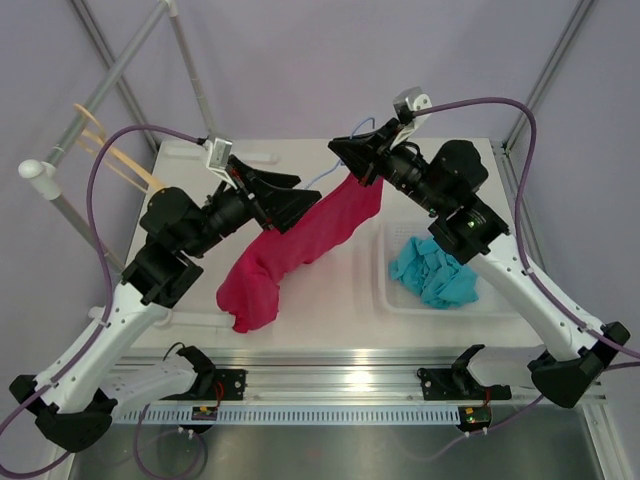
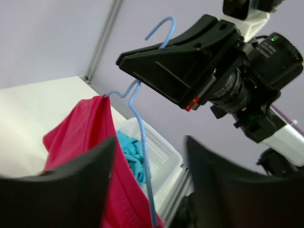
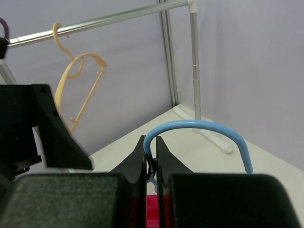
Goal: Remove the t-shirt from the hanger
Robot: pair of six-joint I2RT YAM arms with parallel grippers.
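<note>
Next, I pinch the t-shirt (image 2: 130, 204) with my left gripper while my right gripper pulls the hanger away toward the basket, because the hanger's arm (image 2: 151, 204) still goes into the t-shirt.
A magenta t-shirt (image 1: 290, 250) hangs on a blue wire hanger, its lower end resting on the table. My right gripper (image 1: 345, 158) is shut on the hanger's neck just under the hook (image 3: 199, 128) and holds it up. In the right wrist view its jaws (image 3: 150, 142) pinch the wire, with the shirt (image 3: 152, 209) showing below. My left gripper (image 1: 300, 205) is open at the shirt's upper left edge. In the left wrist view its fingers (image 2: 149, 142) stand wide apart, with the shirt (image 2: 90, 142) and the hanger's wire (image 2: 142, 156) ahead of the gap.
A white basket (image 1: 385, 270) holding teal cloth (image 1: 435, 270) sits right of the shirt. A metal rack with a wooden hanger (image 1: 110, 150) stands at the far left, and its rail (image 3: 95, 21) shows in the right wrist view.
</note>
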